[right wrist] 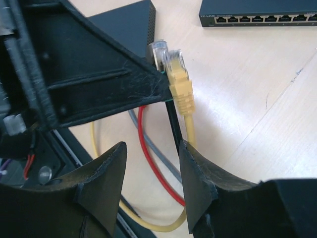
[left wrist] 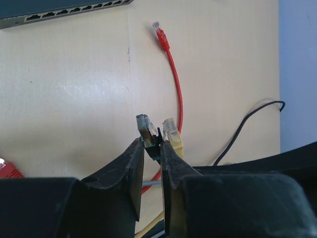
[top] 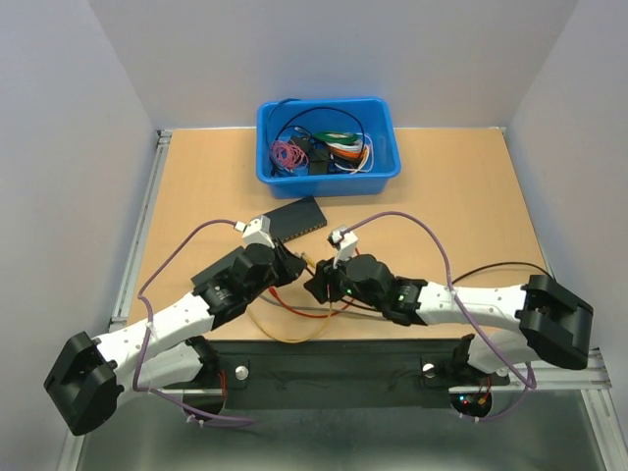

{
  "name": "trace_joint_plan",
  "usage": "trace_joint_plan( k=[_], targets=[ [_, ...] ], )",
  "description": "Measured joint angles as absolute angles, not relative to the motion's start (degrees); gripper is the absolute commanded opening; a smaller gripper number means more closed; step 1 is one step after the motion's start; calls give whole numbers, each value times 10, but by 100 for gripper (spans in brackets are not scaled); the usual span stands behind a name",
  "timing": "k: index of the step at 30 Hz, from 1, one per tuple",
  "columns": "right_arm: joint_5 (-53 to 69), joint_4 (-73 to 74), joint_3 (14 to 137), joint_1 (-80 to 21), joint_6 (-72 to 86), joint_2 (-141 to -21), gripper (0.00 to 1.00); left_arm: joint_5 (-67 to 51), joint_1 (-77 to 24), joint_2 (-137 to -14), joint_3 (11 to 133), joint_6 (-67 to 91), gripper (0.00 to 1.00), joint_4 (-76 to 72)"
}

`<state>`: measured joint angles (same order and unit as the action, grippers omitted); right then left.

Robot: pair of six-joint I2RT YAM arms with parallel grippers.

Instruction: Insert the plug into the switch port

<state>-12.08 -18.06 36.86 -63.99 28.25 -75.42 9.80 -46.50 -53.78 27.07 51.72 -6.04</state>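
The yellow plug is next to the slanting teal plug [left wrist: 146,131]. My right gripper should hold the teal boot [left wrist: 152,151] so that my left gripper can open and grab the plug straight.
My left gripper [left wrist: 151,144] is shut on a plug [left wrist: 145,130] with a clear tip and a dark teal boot, which sticks out past its fingertips. A yellow plug [left wrist: 172,137] stands right beside it, outside the jaws. In the right wrist view the same plug [right wrist: 157,51] and the yellow plug [right wrist: 178,79] sit side by side. My right gripper [right wrist: 151,161] is open just below them, gripping nothing, with red, grey and yellow cables on the table under it. The black switch [top: 294,218] lies beyond both grippers, and its port row [right wrist: 257,19] faces them.
A blue bin [top: 385,167] of coiled cables stands at the back. A loose red cable [left wrist: 174,74] with a red plug lies on the table near the switch [left wrist: 59,12]. A thin black wire [left wrist: 247,121] curls at the right. The two arms nearly touch mid-table.
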Motion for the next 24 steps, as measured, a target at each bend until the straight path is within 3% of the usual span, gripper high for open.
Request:
trace_joint_plan(
  k=[20,24],
  targets=[
    [-111,-242,395,-600,246,-817,48,93,-464,-512,271,514,0,-52],
    [-97,-263,391,-596,242,-819,35,93,-464,-512,271,514,0,-66]
  ],
)
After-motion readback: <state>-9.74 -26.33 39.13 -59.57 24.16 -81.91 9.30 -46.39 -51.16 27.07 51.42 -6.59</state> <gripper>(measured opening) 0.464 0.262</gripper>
